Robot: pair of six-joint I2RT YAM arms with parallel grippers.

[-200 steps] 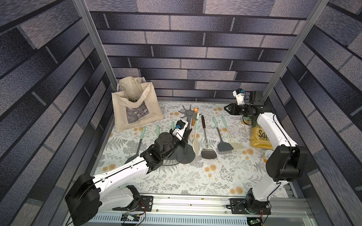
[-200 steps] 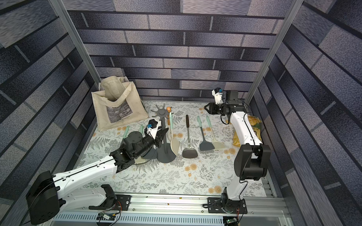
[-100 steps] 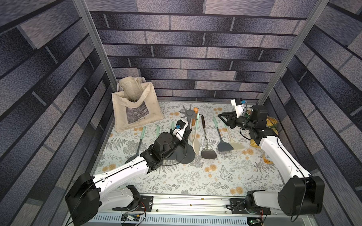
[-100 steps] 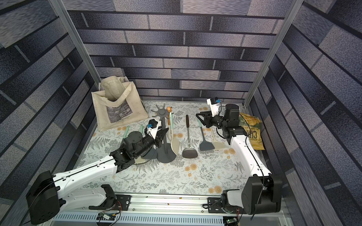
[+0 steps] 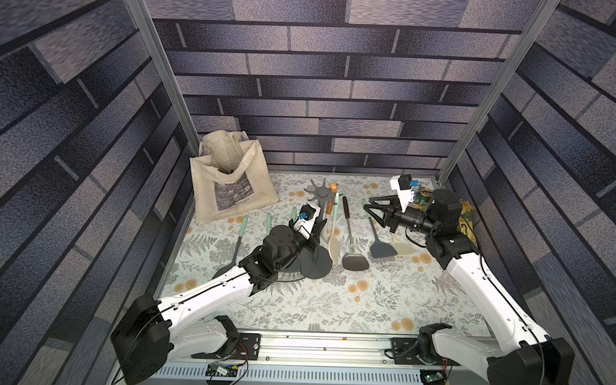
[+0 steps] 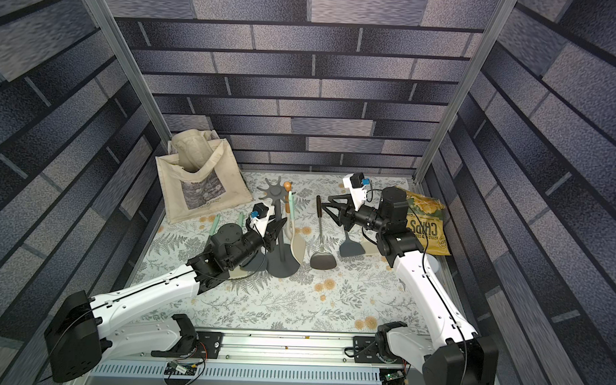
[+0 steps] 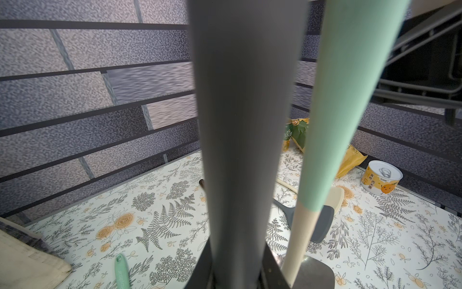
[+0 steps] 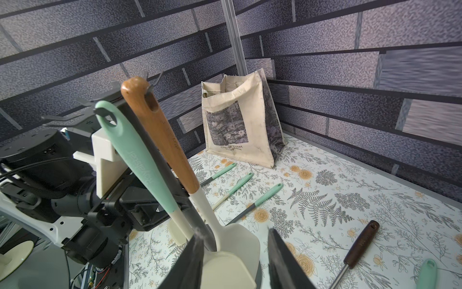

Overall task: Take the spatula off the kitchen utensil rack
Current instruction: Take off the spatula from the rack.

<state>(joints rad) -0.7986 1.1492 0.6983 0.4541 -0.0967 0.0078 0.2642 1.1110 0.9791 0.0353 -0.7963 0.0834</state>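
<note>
The mint handle (image 6: 290,201) hangs clear on the side of the rack that faces the robot's open right gripper, so the gripper should go on moving closer until its fingers are on both sides of the handle's lower part (image 6: 292,217).
The kitchen utensil rack (image 5: 322,193) stands mid-table, its dark pole (image 7: 245,125) filling the left wrist view. Two cream-headed spatulas hang from its hooks: one has a mint handle (image 8: 140,160), the other a brown wooden handle (image 8: 165,140). My left gripper (image 5: 317,229) is shut on the pole, low down, jaws on either side of it. My right gripper (image 5: 369,206) hovers in the air to the right of the rack, pointing at it. It stands open with nothing held. In the right wrist view the cream heads lie beyond its fingers (image 8: 197,250).
A cream tote bag (image 5: 229,187) stands at the back left. Several loose utensils lie on the floral mat: a black-handled metal turner (image 5: 351,237), a dark grey one (image 5: 380,247), and mint-handled ones (image 5: 242,230). A chips bag (image 6: 425,222) and a can (image 7: 381,177) sit at the right.
My right arm has swung from the back right corner forward and left toward the rack, and its jaws have widened a little. The left arm and the rack have not moved.
</note>
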